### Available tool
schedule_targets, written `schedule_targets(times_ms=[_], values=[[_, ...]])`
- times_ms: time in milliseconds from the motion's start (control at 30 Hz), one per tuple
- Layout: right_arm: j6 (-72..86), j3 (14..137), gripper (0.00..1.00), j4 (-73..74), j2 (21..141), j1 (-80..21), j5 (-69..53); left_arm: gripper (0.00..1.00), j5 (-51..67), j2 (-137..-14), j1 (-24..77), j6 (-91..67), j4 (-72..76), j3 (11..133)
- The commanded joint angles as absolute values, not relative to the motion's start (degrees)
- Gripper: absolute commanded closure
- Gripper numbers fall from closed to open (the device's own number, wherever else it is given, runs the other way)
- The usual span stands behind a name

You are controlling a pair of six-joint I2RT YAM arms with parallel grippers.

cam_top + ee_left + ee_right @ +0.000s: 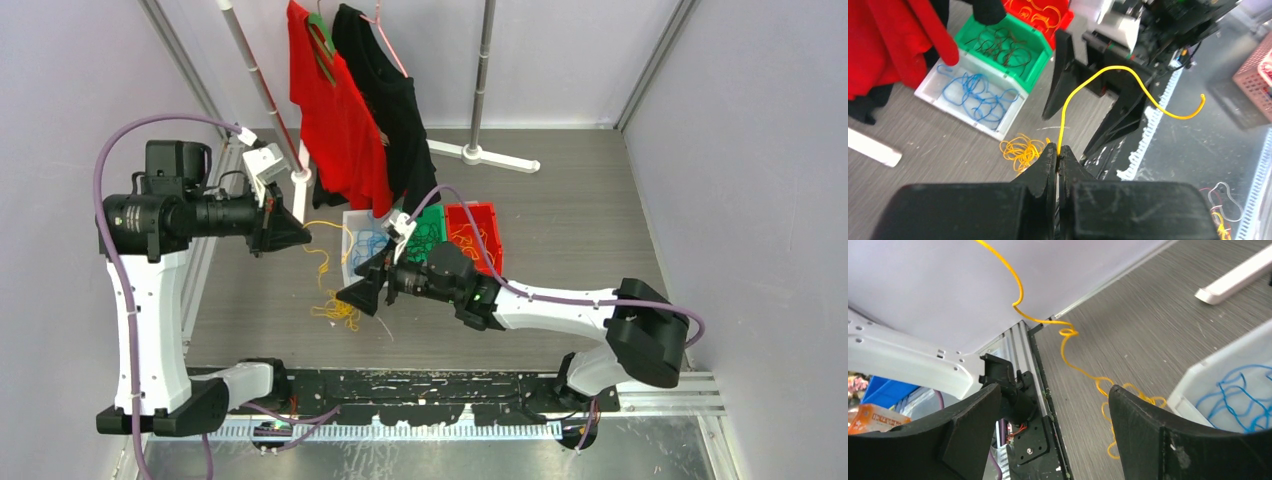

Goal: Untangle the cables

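Observation:
The yellow-orange cable is held only by my left gripper and its lower part (324, 270) lies bunched up, so next my right gripper takes hold of the tangle (338, 311) and pulls it away.
My left gripper (1058, 154) is shut on one yellow-orange cable (1108, 69), raised above the table at the left (292, 236). The cable's free end arcs past the tips. Its other part hangs down (322, 270) to a small yellow-orange tangle (336, 312) on the table, which also shows in the left wrist view (1020, 150). My right gripper (358, 297) is open and empty, low beside the tangle's right. In the right wrist view the strand (1068, 333) runs between the open fingertips (1053, 405) without touching them.
Three bins stand mid-table: a white one (347, 250) holding blue cables (979, 95), a green one (1040, 70) holding dark cables, a red one (490, 225) holding yellow-orange cables. Red and black shirts (335, 120) hang on a rack behind. A white rack foot (1233, 282) lies nearby.

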State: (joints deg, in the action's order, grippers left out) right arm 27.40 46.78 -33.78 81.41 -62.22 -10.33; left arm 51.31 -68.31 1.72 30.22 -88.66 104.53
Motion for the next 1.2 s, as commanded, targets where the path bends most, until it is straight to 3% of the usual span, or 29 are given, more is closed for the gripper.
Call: schedule_targets(times_ms=[0, 267, 433, 600, 900, 1167], values=[[23.00, 51.32, 0.16, -42.85, 83.54, -63.47, -12.83, 1.00, 56.71, -68.05, 2.92, 22.81, -85.89, 107.30], [19.99, 59.67, 0.17, -40.89, 92.38, -64.99, -8.89, 1.00, 61.26, -69.01, 3.76, 15.09, -82.26, 115.12], [21.27, 60.61, 0.29, -41.67, 96.29, -65.12, -9.61, 1.00, 63.46, -69.31, 3.82, 7.65, -76.45, 119.57], [23.35, 56.50, 0.36, -43.83, 98.78, -65.30, -8.94, 1.00, 62.86, -67.52, 3.78, -2.46, -62.58, 120.14], [26.72, 51.59, 0.37, -48.56, 105.07, -65.30, -6.54, 1.00, 55.94, -67.48, 3.80, -19.96, -33.62, 124.68], [28.87, 50.55, 0.39, -50.75, 108.06, -65.52, -6.86, 1.00, 46.83, -70.52, 3.69, -23.20, -21.68, 134.32]])
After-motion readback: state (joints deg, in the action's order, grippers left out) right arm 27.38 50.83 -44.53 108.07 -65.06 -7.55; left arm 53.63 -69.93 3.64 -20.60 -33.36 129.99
